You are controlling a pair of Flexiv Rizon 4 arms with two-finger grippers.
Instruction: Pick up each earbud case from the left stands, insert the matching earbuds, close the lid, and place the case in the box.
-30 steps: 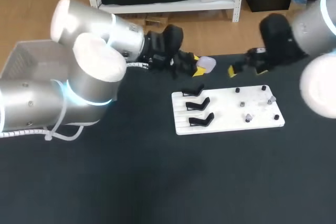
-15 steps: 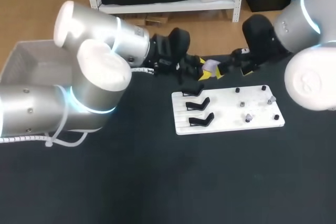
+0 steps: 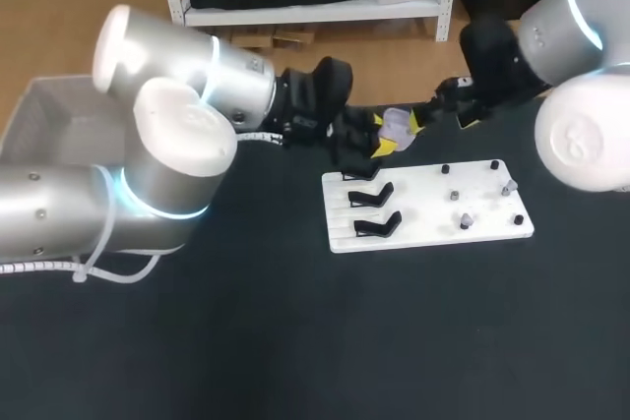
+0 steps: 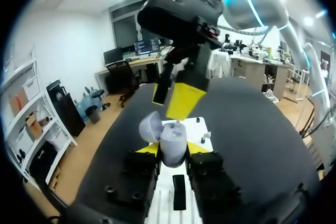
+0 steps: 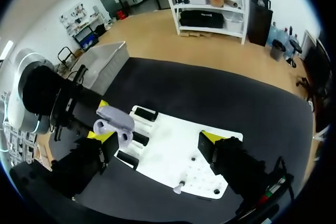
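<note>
An empty grey peg (image 3: 455, 196) stands nearby on the board. I expect the small earbud (image 3: 509, 187) to come free and leave its peg standing when I lift the earbud.
My left gripper (image 3: 382, 141) is shut on a lavender earbud case (image 3: 397, 125) and holds it above the table's far edge, just behind the white board (image 3: 423, 233). In the left wrist view the case (image 4: 172, 144) stands upright between the yellow tips with its lid (image 4: 148, 127) swung open. My right gripper (image 3: 440, 117) is open wide right beside the case; one of its fingers (image 4: 181, 100) hangs just ahead of the case. In the right wrist view the case (image 5: 116, 121) lies close to one yellow fingertip (image 5: 105, 141). Two small earbuds (image 3: 508, 187) (image 3: 465, 220) rest on the board's right half.
Three empty black stands (image 3: 370, 194) line the board's left half, and small black pegs (image 3: 445, 169) dot its right half. A grey box (image 3: 49, 115) sits at the table's far left, behind my left arm.
My right gripper has come left from the board's far right corner to the case. My left gripper has shifted a little right with the case.
</note>
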